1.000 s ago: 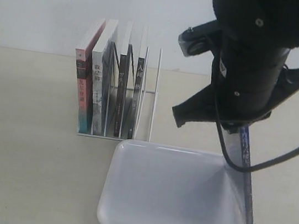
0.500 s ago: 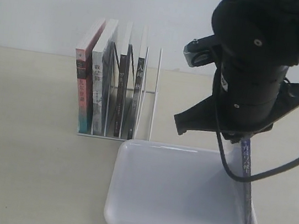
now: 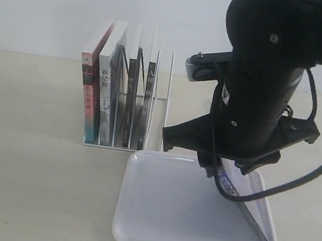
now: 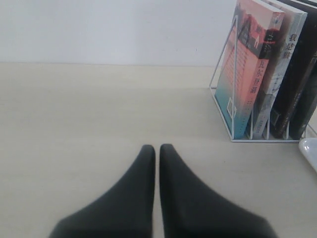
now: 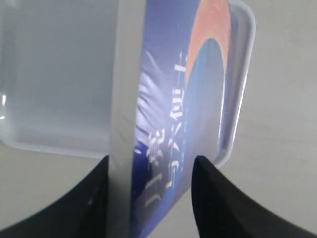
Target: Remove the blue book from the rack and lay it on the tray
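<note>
The blue book (image 3: 233, 189) is leaning with its crescent side up and its lower edge inside the tray's rim. I should expect it to fall flat inside the tray.
The blue book (image 3: 251, 215) (image 5: 190, 94) leans steeply over the white tray (image 3: 159, 216) (image 5: 49, 74). Its lower edge rests inside the tray's right rim and its top sits under my right gripper (image 3: 224, 176) (image 5: 151, 166). That gripper is open. The book's page edge lies against one finger (image 5: 96, 198), and its blue cover reaches across to the tip of the other finger (image 5: 210, 198). The orange crescent and white characters face the camera in the right wrist view. The white wire rack (image 3: 167, 100) (image 4: 222, 111) stands behind the tray's left corner. My left gripper (image 4: 157, 148) is shut and holds nothing, low over the table, left of the rack.
The rack holds a pink-and-teal-spined book (image 3: 88, 101) (image 4: 242, 74), a white-spined one (image 3: 106, 95) and black-spined ones (image 3: 145, 106). Its rightmost slots have no book. The right arm's bulk hangs over the tray's right half. A white wall stands behind.
My right arm came down and shifted left over the tray. The blue book went from near upright to a steep lean, top leftward. The tray stayed where it slid half a second ago.
</note>
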Controlling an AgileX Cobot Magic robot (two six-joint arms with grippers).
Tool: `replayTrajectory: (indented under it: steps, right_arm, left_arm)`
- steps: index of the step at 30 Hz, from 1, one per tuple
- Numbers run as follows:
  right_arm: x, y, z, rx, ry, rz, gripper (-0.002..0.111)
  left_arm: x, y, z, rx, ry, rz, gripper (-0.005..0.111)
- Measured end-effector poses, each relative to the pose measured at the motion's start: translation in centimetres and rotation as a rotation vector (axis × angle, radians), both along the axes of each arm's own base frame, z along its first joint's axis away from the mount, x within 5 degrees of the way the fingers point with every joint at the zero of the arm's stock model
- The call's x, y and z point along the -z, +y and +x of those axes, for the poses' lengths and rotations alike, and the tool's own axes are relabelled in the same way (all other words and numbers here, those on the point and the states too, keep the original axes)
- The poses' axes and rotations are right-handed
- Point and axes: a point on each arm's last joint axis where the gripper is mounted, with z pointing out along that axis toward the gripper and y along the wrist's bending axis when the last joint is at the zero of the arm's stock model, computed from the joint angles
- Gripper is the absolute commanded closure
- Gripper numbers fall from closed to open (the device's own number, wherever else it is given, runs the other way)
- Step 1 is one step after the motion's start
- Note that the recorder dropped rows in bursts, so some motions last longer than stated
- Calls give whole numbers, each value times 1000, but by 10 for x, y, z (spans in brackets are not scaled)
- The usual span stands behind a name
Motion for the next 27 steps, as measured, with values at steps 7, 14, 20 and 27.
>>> replayTrajectory:
  steps: [7,14,20,27]
  right_arm:
    - [-34,15,8,9,-56,140,62]
    - [-49,20,10,26,-78,201,108]
    - [-49,20,10,27,-74,202,108]
    - [-49,20,10,29,-74,203,108]
  left_arm:
    - [0,0,0,0,0,0,103]
    - [0,0,0,0,0,0,103]
    - [0,0,0,0,0,0,103]
    - [0,0,0,0,0,0,103]
